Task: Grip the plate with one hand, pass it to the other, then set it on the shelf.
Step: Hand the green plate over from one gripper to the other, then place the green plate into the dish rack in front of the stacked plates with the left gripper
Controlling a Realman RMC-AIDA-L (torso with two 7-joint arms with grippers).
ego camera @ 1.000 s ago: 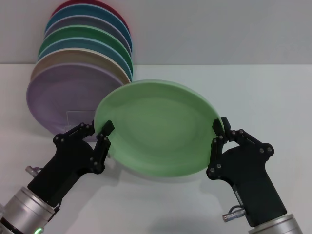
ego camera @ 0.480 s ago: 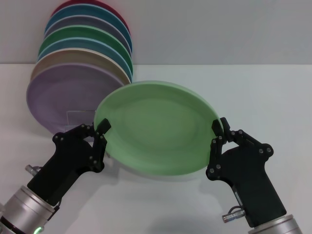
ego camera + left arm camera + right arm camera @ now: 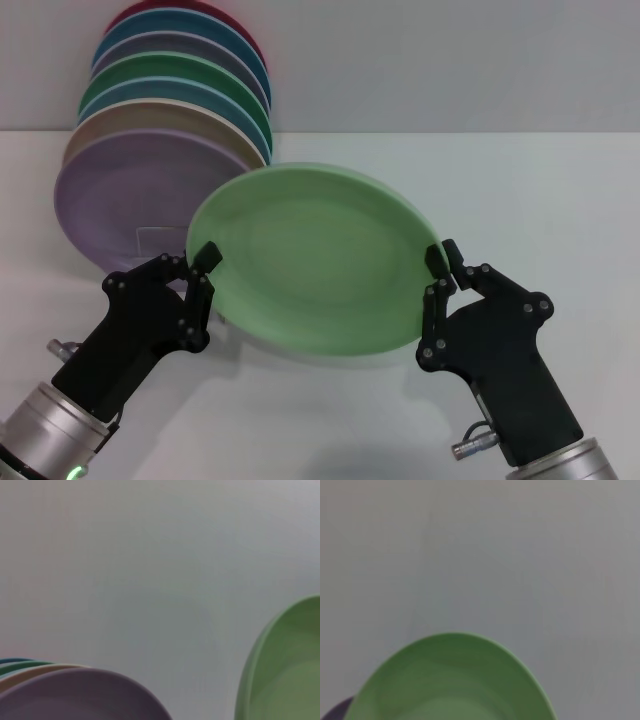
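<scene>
I should open my right gripper and back it off once my left gripper grips the plate's near rim point(image 3: 190, 230), because my right gripper holds the mint-green plate's rim point(image 3: 435, 230) far from the shelf.
The pale mint-green plate point(image 3: 310, 260) hangs tilted above the table between my two grippers. My right gripper point(image 3: 440, 262) is shut on its right rim. My left gripper point(image 3: 205, 268) is at its left rim, fingers closed on it, with one finger across the plate's face and the rim between the jaws. The plate also shows in the left wrist view point(image 3: 287, 670) and the right wrist view point(image 3: 450, 680). The shelf point(image 3: 150, 240), a clear wire stand, shows only as a rectangular loop in front of the lilac plate point(image 3: 130, 195), just behind my left gripper.
A row of upright plates leans at the back left: lilac in front, then beige point(image 3: 150, 118), emerald green point(image 3: 180, 70), blue and dark red behind. The lilac plate also shows in the left wrist view point(image 3: 75, 695). White tabletop point(image 3: 540, 190) lies to the right.
The plate and my right gripper have shifted a little to the left. My left gripper has also edged left and slightly up, staying at the plate's left rim.
</scene>
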